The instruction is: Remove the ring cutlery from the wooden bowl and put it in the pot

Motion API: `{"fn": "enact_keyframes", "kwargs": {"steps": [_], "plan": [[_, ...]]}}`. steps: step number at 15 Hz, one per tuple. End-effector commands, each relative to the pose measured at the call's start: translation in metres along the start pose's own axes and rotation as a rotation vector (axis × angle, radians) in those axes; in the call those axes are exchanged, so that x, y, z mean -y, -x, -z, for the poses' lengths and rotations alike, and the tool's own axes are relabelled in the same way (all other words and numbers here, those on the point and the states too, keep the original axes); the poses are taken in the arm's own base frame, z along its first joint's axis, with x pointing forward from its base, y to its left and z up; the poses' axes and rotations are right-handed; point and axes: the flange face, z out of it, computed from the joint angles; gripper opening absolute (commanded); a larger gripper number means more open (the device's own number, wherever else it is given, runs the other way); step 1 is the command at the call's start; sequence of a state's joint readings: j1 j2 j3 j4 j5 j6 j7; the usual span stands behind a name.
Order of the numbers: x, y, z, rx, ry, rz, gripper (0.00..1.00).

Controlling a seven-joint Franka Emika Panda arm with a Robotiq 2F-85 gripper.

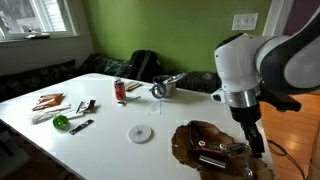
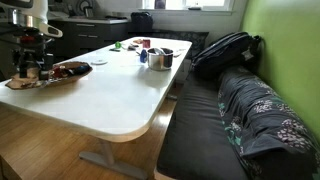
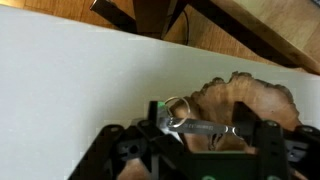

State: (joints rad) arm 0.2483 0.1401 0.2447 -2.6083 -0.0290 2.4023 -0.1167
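The ring [image 3: 178, 107] cutlery [image 3: 201, 127] stretches lengthwise from one finger to the other. I should therefore open my gripper, turn and close across its narrow side near the ring.
The wooden bowl [image 1: 188, 140] is wide, dark brown and wavy-rimmed, and sits at the near end of the white table; it also shows in an exterior view [image 2: 76, 70] and in the wrist view [image 3: 250, 100]. My gripper [image 1: 254, 146] [image 3: 198, 128] is low over the bowl's edge. It is open around the ring cutlery [image 3: 195, 124], a silver piece with a ring at one end that spans between the fingers. The pot [image 1: 165, 88] [image 2: 160, 58], small, silver and long-handled, stands at the far side of the table, well away from the gripper.
A red can [image 1: 120, 90] stands near the pot. A white disc [image 1: 140, 133] lies mid-table, and a green object [image 1: 61, 121] and loose utensils [image 1: 80, 108] lie further along. More silver pieces [image 1: 212, 158] lie in the bowl. A dark couch with a backpack [image 2: 225, 50] runs along the table.
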Motion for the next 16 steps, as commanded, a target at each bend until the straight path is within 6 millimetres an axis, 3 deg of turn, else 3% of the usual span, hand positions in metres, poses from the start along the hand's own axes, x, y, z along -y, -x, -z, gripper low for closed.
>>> {"fn": "enact_keyframes", "kwargs": {"steps": [1,4,6,9,11,12,13,16], "plan": [[0.012,0.005,-0.007,-0.023,0.021,-0.031,0.46],[0.014,0.008,-0.012,-0.012,0.028,-0.059,0.23],[0.013,0.011,-0.015,-0.004,0.032,-0.080,0.14],[0.010,0.014,-0.020,0.011,0.037,-0.105,0.11],[0.009,0.015,-0.022,0.020,0.043,-0.113,0.26],[0.009,0.015,-0.023,0.025,0.046,-0.114,0.44],[0.009,0.015,-0.024,0.027,0.048,-0.116,0.51],[0.009,0.013,-0.027,0.032,0.055,-0.112,0.51]]}}
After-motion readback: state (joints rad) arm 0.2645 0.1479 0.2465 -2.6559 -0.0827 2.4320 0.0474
